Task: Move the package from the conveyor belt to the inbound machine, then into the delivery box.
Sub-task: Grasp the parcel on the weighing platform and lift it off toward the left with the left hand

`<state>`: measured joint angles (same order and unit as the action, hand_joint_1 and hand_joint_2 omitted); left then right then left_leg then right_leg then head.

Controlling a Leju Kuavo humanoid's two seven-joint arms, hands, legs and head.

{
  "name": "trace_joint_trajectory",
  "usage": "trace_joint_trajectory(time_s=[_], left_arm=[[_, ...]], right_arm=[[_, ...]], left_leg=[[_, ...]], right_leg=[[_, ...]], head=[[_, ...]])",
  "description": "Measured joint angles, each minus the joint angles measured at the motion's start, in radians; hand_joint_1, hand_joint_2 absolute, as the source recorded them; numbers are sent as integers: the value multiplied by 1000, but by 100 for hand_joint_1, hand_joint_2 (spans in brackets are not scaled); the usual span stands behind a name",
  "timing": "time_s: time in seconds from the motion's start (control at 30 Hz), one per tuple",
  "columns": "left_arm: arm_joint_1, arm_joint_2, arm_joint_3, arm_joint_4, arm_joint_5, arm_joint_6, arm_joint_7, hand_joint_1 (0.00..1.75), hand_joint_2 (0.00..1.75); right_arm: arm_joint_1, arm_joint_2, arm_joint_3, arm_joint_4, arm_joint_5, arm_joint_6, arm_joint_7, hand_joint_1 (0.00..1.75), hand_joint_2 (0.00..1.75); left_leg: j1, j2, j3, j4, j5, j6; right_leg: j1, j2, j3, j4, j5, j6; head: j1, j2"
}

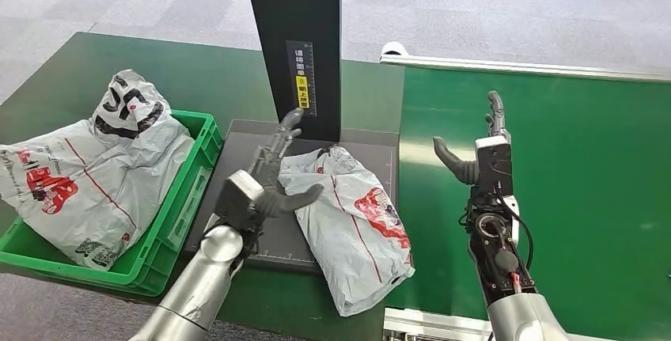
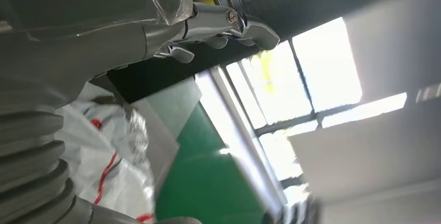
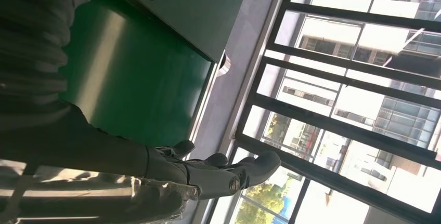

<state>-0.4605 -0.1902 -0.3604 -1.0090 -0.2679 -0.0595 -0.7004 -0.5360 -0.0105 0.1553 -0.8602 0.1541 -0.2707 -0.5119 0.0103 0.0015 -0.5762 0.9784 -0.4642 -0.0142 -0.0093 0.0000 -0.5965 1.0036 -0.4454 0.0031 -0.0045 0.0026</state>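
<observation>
I expect the grey package (image 1: 348, 218) to bunch up and fold over my left gripper when I lift it, because the plastic at its near end (image 1: 360, 287) is slack and wrinkled.
A grey plastic package (image 1: 354, 226) with red print lies on the dark inbound machine plate (image 1: 237, 191), its lower end hanging over the plate's front edge. My left hand (image 1: 269, 175) hovers at the package's left side with fingers apart, thumb pointing toward it, holding nothing. In the left wrist view the package (image 2: 112, 167) shows beside the ribbed cover, and the fingers (image 2: 229, 26) stretch forward. My right hand (image 1: 483, 147) is raised over the green conveyor belt (image 1: 570, 198), open and empty; its fingers (image 3: 234, 174) are extended.
A green delivery box (image 1: 170, 230) at the left holds two grey printed bags (image 1: 87, 171). The machine's black upright column (image 1: 297, 40) stands behind the plate. A metal rail (image 1: 522, 64) borders the belt's far edge. Grey carpeted floor lies beyond.
</observation>
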Motion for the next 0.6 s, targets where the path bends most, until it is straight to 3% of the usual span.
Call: trace_joint_trajectory(time_s=[0.1, 0.23, 0.47, 0.6], left_arm=[[-24, -2, -103, 57, -147, 2, 2, 0, 175], [-47, -10, -193, 126, -190, -27, 8, 0, 175], [-68, -11, -242, 178, -195, -36, 11, 0, 175], [-90, -15, -266, 220, -242, -87, 62, 0, 175]], right_arm=[[13, -2, 0, -18, 18, 15, 13, 0, 175], [20, -8, -2, -28, 33, 26, 22, 0, 175], [25, -15, -8, -32, 36, 30, 24, 0, 175], [25, -19, -14, -32, 50, 32, 31, 0, 175]], left_leg=[[0, 1, 0, 0, 0, 0], [0, 0, 0, 0, 0, 0], [0, 1, 0, 0, 0, 0], [0, 0, 0, 0, 0, 0]], right_leg=[[0, 0, 0, 0, 0, 0], [-1, 0, 0, 0, 0, 0], [0, 0, 0, 0, 0, 0], [0, 0, 0, 0, 0, 0]], head=[[0, 0], [0, 0], [0, 0], [0, 0]])
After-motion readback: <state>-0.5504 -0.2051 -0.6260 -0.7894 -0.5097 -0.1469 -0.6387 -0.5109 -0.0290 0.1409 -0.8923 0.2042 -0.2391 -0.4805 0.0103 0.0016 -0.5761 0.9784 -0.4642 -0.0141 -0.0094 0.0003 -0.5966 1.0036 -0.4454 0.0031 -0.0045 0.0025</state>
